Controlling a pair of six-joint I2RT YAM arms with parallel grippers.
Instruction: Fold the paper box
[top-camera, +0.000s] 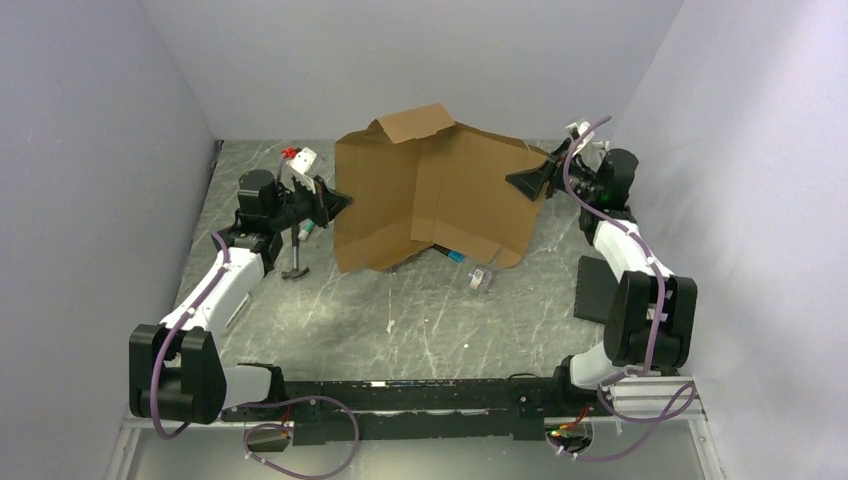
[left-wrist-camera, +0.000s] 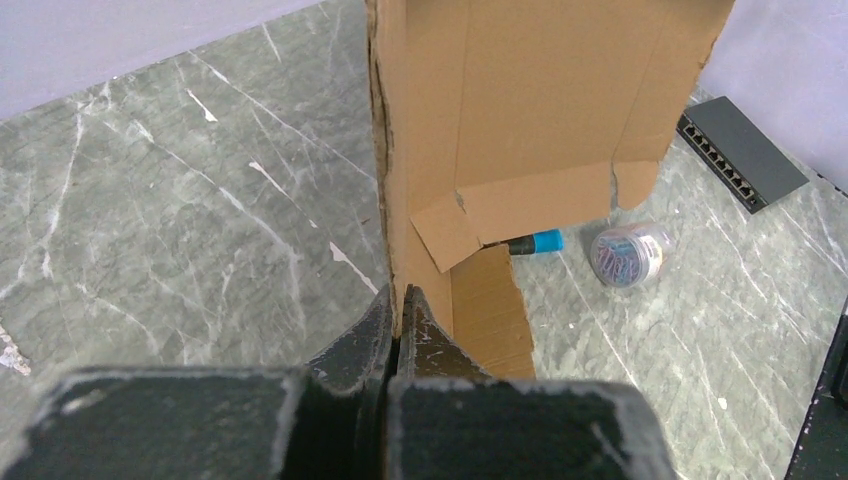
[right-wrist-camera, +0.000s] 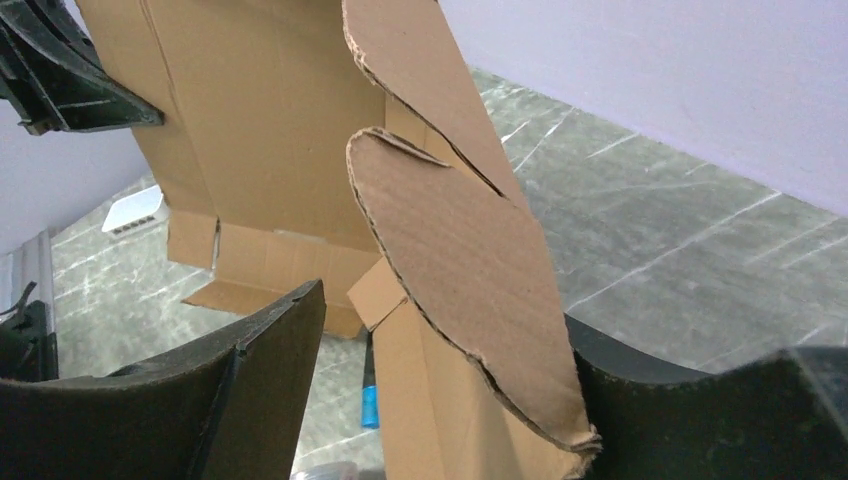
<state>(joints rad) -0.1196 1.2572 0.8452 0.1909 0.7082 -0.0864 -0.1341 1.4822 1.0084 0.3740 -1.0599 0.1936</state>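
Note:
I expect the paper box's far panel (top-camera: 375, 195) to stay up when I carry it with my right gripper, because both panels stand joined along a crease (top-camera: 416, 188).
The paper box (top-camera: 430, 195) is a brown cardboard sheet with flaps, held partly upright at the back middle of the table, its lower edge resting on the tabletop. My left gripper (top-camera: 335, 203) is shut on the sheet's left edge; in the left wrist view the jaws (left-wrist-camera: 400, 300) pinch that edge and the box (left-wrist-camera: 530, 110) rises ahead. My right gripper (top-camera: 527, 181) is at the sheet's right edge and open. In the right wrist view a rounded flap of the box (right-wrist-camera: 460, 270) lies between the gripper's (right-wrist-camera: 450, 320) spread fingers, close to the right one.
A blue-capped marker (top-camera: 451, 254) and a clear round container (top-camera: 481, 279) lie just in front of the box. A black rectangular pad (top-camera: 592, 288) lies by the right arm. A small hammer-like tool (top-camera: 296, 270) and a white and green tube (top-camera: 303, 158) are near the left arm.

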